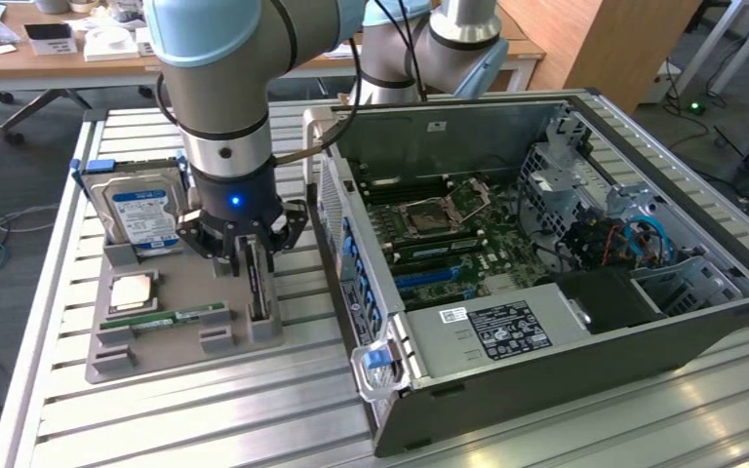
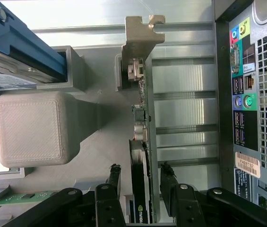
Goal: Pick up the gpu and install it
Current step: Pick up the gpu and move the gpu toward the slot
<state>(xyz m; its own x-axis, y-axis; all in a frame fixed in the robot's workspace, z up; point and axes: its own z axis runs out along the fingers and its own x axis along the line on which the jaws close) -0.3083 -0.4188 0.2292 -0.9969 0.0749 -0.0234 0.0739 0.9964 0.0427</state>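
The gpu is standing in an open-topped slot. It will slide straight up when I lift it, and the grey holder tray will stay behind.
The gpu [image 1: 257, 291] stands on its edge in a slot of the grey holder tray [image 1: 153, 363], a thin dark card with a pale metal bracket [image 2: 138, 38] at its far end. My gripper [image 1: 247, 255] hangs straight over it, lowered so that the black fingers [image 2: 114, 174] straddle the card [image 2: 142, 118], one on each side. A narrow gap shows between each fingertip and the board, so the gripper [image 2: 140, 170] is open around the card and not clamped on it.
The tray also holds a blue-labelled hard drive [image 1: 140, 214], a CPU [image 1: 132, 291] and a green RAM stick [image 1: 186, 317]. The open PC case [image 1: 544, 244] lies just to the exterior view's right, its rear ports [image 2: 244, 94] close to the card. A grey tray post [image 2: 29, 127] stands beside the gpu.
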